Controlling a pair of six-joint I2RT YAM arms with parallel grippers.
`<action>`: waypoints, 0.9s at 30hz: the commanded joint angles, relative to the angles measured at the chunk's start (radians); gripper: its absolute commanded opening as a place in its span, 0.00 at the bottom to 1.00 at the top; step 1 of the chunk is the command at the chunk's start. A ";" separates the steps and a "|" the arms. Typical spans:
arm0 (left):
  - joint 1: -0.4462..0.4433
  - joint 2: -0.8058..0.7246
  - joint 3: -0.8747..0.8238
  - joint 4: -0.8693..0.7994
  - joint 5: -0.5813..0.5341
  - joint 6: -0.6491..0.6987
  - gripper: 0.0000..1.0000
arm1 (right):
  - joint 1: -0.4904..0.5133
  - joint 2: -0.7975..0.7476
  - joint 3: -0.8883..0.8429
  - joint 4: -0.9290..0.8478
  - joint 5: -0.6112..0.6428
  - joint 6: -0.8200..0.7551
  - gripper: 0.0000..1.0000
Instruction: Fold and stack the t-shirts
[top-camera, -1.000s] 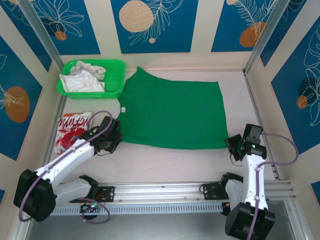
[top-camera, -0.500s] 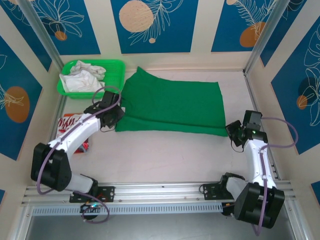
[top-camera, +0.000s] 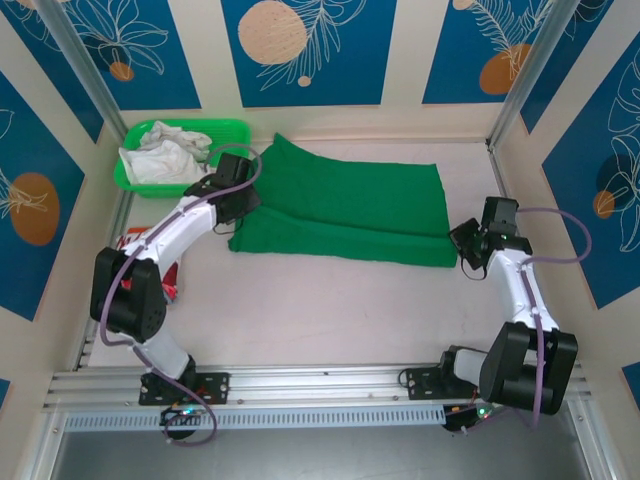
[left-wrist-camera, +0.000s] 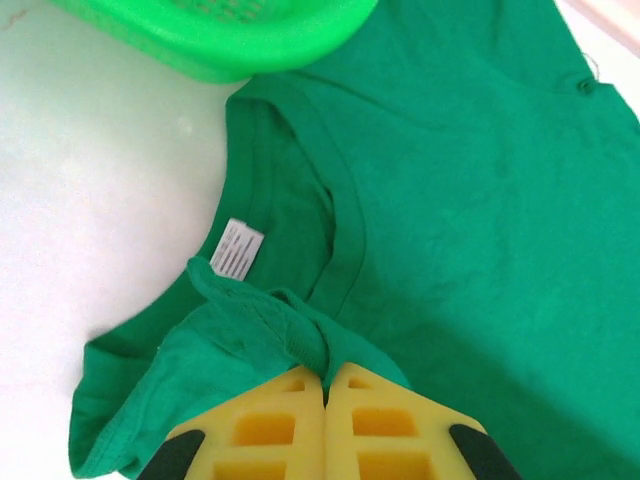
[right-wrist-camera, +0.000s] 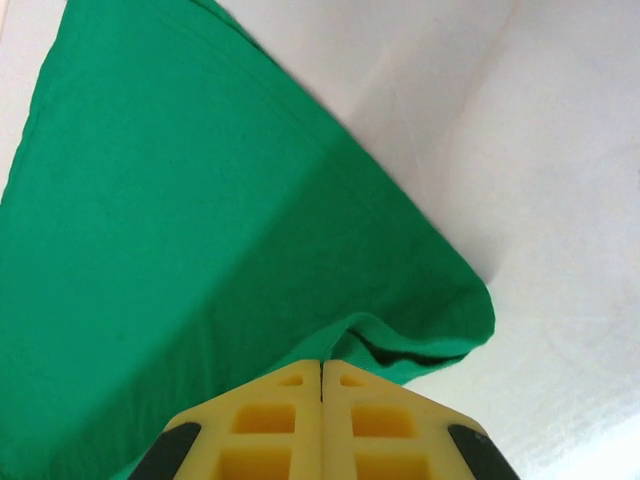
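Note:
My left gripper should keep carrying the green t-shirt's folded edge (top-camera: 350, 223), which is stretched straight between my grippers, toward the back until it meets the t-shirt's middle (top-camera: 350, 204).
The green t-shirt (top-camera: 350, 205) lies spread across the back middle of the table, its near part doubled over toward the back. My left gripper (top-camera: 236, 197) is shut on a bunched fold of the shirt (left-wrist-camera: 480, 200) by the collar, beside the white label (left-wrist-camera: 238, 247). My right gripper (top-camera: 470, 243) is shut on the shirt's right near corner (right-wrist-camera: 180, 220), and the cloth curls up just ahead of its yellow fingertips (right-wrist-camera: 360, 385). The red t-shirt (top-camera: 130, 243) with white lettering lies at the left edge, mostly hidden under my left arm.
A green plastic basket (top-camera: 235, 130) holding white cloth (top-camera: 160, 155) stands at the back left, close to my left gripper; its rim (left-wrist-camera: 230, 45) shows in the left wrist view. Walls enclose the table at the back and both sides. Bare tabletop (top-camera: 330, 300) runs along the front.
Both grippers have moved toward the back, carrying the green shirt's near edge over itself. The shirt now looks narrower from front to back. My left arm has swung over the red shirt.

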 joint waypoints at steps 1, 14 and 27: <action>0.022 0.034 0.069 0.001 -0.040 0.083 0.00 | 0.006 0.043 0.052 0.033 0.033 -0.026 0.00; 0.044 0.091 0.146 -0.018 -0.051 0.138 0.00 | 0.025 0.219 0.164 0.091 0.040 -0.037 0.00; 0.056 0.145 0.172 -0.009 -0.042 0.149 0.00 | 0.039 0.336 0.240 0.101 0.058 -0.039 0.00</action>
